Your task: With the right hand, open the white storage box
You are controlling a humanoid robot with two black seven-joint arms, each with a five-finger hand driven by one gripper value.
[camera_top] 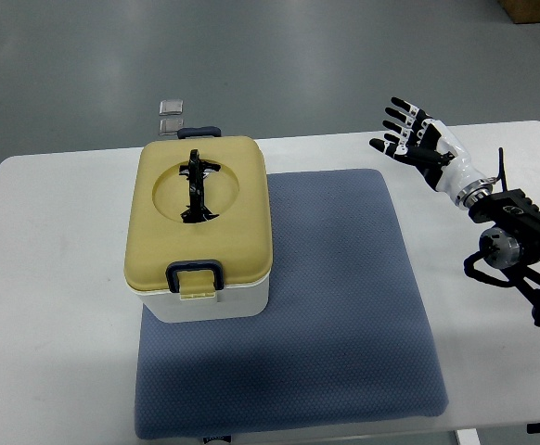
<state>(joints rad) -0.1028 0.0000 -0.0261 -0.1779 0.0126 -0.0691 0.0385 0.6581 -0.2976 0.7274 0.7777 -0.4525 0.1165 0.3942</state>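
I expect the yellow lid to come off whole when I lift its black handle, since dark blue latches sit at both the near and far edges.
The white storage box with a yellow lid stands on the left part of a blue mat. A black raised handle stands up from the lid's round recess. A dark blue latch sits at the near edge and another at the far edge. The lid looks closed. My right hand is raised over the table's right rear, well to the right of the box, fingers spread and holding nothing. The left arm does not show.
The white table carries the mat and box. Beyond its far edge lies grey floor with a small clear item on it. A brown box corner shows at top right.
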